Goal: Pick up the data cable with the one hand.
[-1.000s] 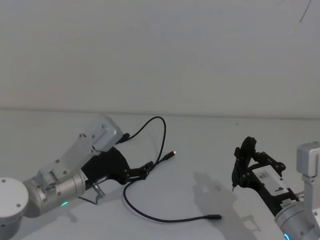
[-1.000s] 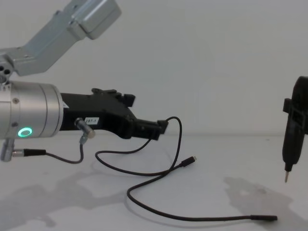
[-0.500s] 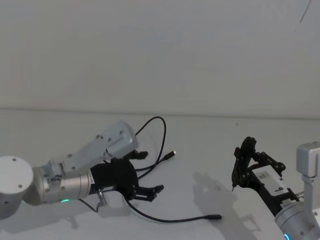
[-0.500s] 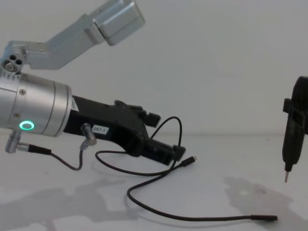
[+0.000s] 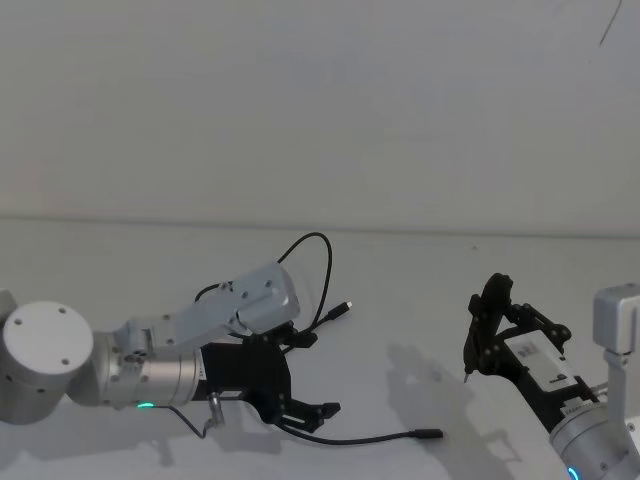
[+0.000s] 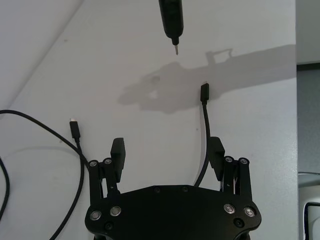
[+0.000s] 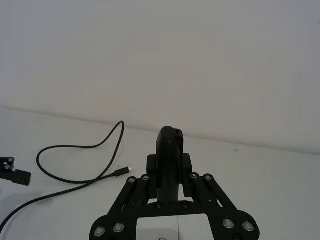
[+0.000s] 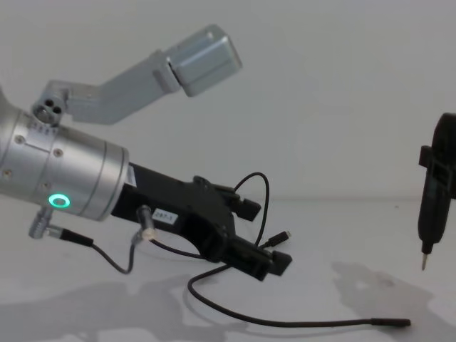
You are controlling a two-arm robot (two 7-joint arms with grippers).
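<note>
My gripper will lift the cable [image 8: 221, 310], and the rod-shaped plug [image 8: 391, 323] will then stick out almost level, because the short piece of cable between my fingers and the plug will be stiff enough to hold it up.
The data cable [image 5: 327, 262] lies in loops on the white table, its small plug [image 5: 345, 305] toward the middle and its slim rod plug [image 5: 428, 434] near the front. My left gripper [image 5: 315, 375] hangs low over the cable's front strand with jaws open. In the left wrist view this gripper [image 6: 166, 147] straddles one strand of the cable [image 6: 206, 130], which runs just inside one finger [image 6: 216, 150]; another strand lies outside the other finger. From the chest, the gripper [image 8: 265, 235] tilts down above the cable [image 8: 285, 323]. My right gripper [image 5: 470, 368] is parked at the right, shut on a black screwdriver.
A short grey wire with a silver plug [image 8: 146, 222] dangles from my left wrist. The screwdriver's pointed tip [image 8: 425, 263] hovers above the table beyond the rod plug [image 8: 393, 323]. The table [image 5: 420, 280] ends at a white wall.
My left gripper has swung rightward and down toward the cable's front strand, and its jaws have stayed open. The cable and the right arm have not moved.
</note>
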